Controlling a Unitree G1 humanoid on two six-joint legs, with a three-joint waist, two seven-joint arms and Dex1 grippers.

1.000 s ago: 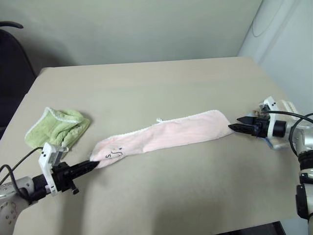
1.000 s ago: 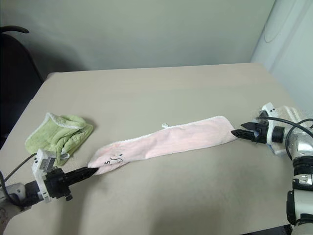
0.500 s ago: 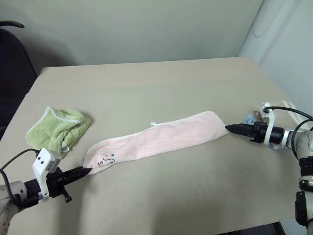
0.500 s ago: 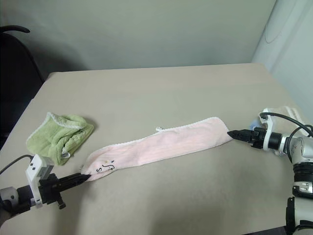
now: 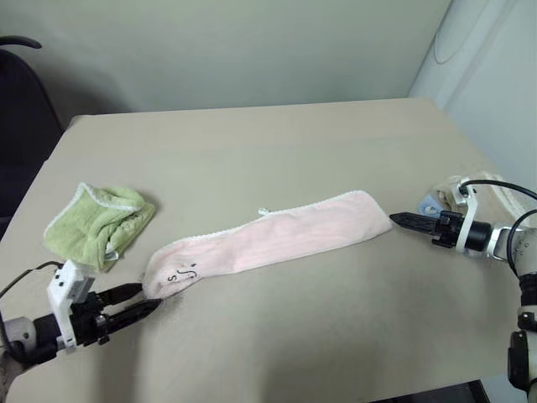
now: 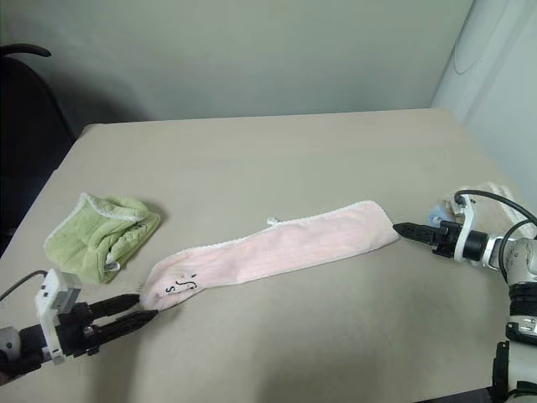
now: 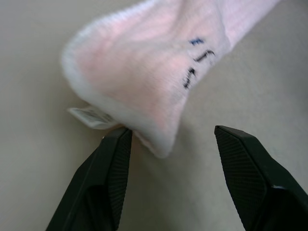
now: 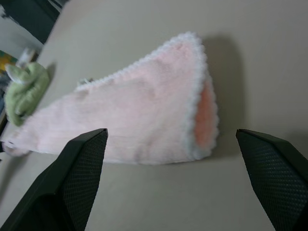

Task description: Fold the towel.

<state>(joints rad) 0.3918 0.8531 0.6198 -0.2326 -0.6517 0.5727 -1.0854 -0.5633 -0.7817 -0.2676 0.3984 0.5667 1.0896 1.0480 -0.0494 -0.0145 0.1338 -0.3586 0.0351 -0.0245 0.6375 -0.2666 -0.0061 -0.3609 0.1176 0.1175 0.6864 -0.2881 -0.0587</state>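
The embroidered mark (image 5: 182, 273) seems to be cut off at the towel strip's near edge (image 5: 191, 284), so the robot should expect more of the mark to be hidden underneath when it folds the towel.
The towel (image 5: 268, 237) is a pale pink strip with white scalloped trim, lying flat and slanted across the table (image 5: 277, 151). Its near-left end carries the small embroidered mark (image 5: 185, 274). My left gripper (image 5: 144, 298) sits low at that end and is open. In the left wrist view the towel's corner (image 7: 144, 72) rests on the table between the spread fingers (image 7: 113, 178), with a white label beside it. My right gripper (image 5: 401, 222) is open just off the towel's far-right end. In the right wrist view, that end (image 8: 144, 110) lies ahead of its wide-apart fingers (image 8: 269, 168).
A crumpled lime-green cloth (image 5: 99, 220) lies on the left of the table, behind my left gripper. A beige cloth (image 5: 495, 186) and a small blue object (image 5: 430, 204) sit at the right edge near my right arm. A dark chair (image 5: 17, 126) stands off the table's far-left corner.
My left gripper was shut on the towel's marked end, dragged it a little left, then opened and let it drop onto the table. The right gripper rolled and drew slightly back from the other end.
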